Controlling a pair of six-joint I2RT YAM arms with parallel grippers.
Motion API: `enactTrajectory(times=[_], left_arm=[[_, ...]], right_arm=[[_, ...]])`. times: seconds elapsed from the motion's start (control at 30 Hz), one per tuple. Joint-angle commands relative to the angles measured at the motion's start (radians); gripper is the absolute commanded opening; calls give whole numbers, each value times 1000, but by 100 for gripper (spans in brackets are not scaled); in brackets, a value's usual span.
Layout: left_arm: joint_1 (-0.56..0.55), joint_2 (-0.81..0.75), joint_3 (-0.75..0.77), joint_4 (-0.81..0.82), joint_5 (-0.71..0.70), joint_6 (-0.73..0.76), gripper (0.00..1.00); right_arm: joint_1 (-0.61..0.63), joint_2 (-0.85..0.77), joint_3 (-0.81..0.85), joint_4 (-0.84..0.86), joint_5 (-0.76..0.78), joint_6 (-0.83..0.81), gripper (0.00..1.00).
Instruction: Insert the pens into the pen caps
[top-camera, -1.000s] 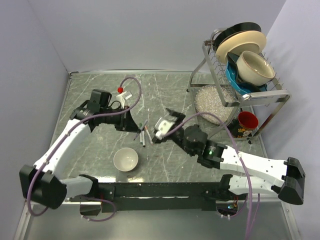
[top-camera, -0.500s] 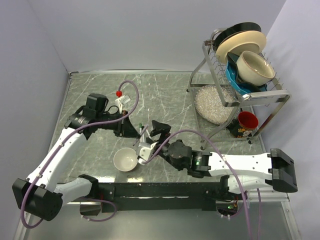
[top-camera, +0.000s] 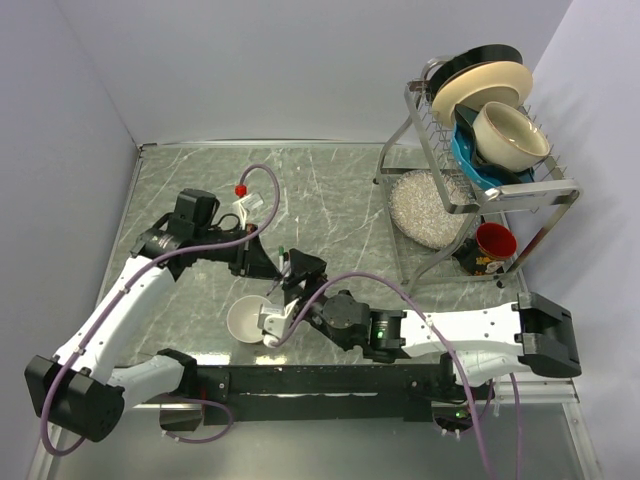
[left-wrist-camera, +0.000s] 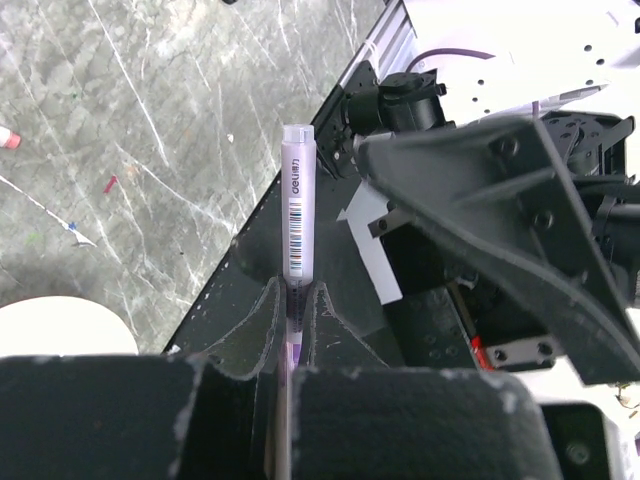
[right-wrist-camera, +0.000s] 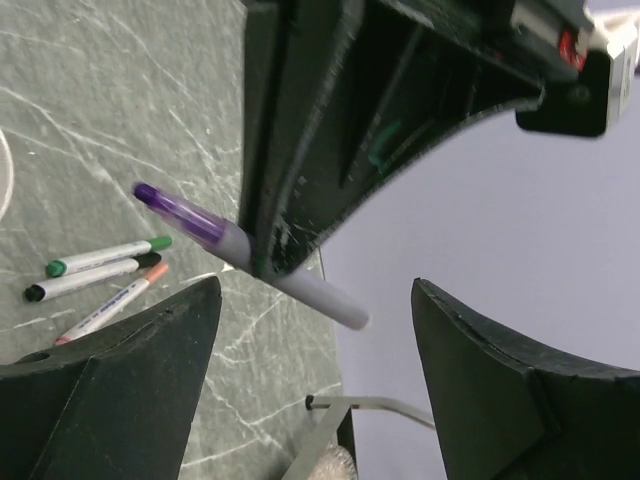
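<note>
The pen is held by its middle in my left gripper. My right gripper should take the grey end so that my left gripper is free to get the cap.
My left gripper is shut on a white-grey pen with a barcode label and a purple end, and holds it above the table. In the right wrist view this pen sticks out on both sides of the left fingers. My right gripper is open and empty, close under the held pen, whose grey end shows between its fingers. Three pens with green, black and orange ends lie side by side on the table. I see no loose pen caps.
A white bowl sits at the near left, partly under my right gripper. A dish rack with plates and bowls stands at the far right, with a red cup and a bowl of white grains below it. Small scraps lie on the table.
My right gripper has swung left and toward the near edge, from beside the pens to next to the bowl and under the left gripper. The left gripper has shifted only slightly.
</note>
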Motion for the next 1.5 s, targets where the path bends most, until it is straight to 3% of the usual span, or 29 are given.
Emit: enactTrajectory(times=[0.0, 0.13, 0.5, 0.6, 0.63, 0.7, 0.73, 0.77, 0.83, 0.9, 1.0, 1.03, 1.1, 1.13, 1.17, 1.3, 1.4, 1.47], left_arm=[[-7, 10, 23, -2, 21, -1, 1], [-8, 29, 37, -20, 15, 5, 1], [-10, 50, 51, 0, 72, -15, 1], [-10, 56, 57, 9, 59, -32, 1], [-10, 58, 62, 24, 61, -39, 3], [-10, 62, 69, 47, 73, -64, 11], [-10, 62, 79, 81, 70, -72, 23], [-10, 58, 85, 93, 64, -93, 29], [-10, 58, 115, 113, 10, -105, 38], [-8, 67, 144, 112, -34, -107, 40], [-4, 87, 224, 70, -196, -116, 41], [-2, 88, 264, 63, -326, -127, 41], [7, 84, 296, 70, -446, -164, 42], [13, 81, 319, 73, -502, -177, 57], [33, 79, 330, 75, -625, -203, 64], [110, 67, 330, 67, -858, -210, 62], [165, 35, 249, 60, -1068, -210, 80], [228, 39, 182, 44, -1135, -195, 83]], right_arm=[[16, 17, 33, 67, -15, -34, 83], [19, 35, 22, 95, -32, -53, 79], [23, 35, -4, 127, -74, -30, 46], [24, 22, -1, 84, -98, -2, 28], [24, 19, -1, 90, -95, 19, 3], [23, 6, 11, 37, -104, 38, 0], [24, 0, 16, 12, -110, 65, 0], [26, -6, 20, 0, -115, 84, 0], [24, -34, 17, -16, -138, 143, 0], [24, -63, 17, -34, -149, 205, 0], [24, -122, -3, -39, -176, 361, 0], [24, -138, -15, -37, -184, 428, 0], [24, -179, -62, -1, -189, 495, 0], [24, -192, -76, 7, -181, 569, 0], [21, -199, -93, 21, -151, 620, 0], [4, -250, -79, -48, -133, 909, 0], [-5, -285, -67, -98, -155, 1100, 0], [-11, -326, -99, -86, -176, 1213, 0]])
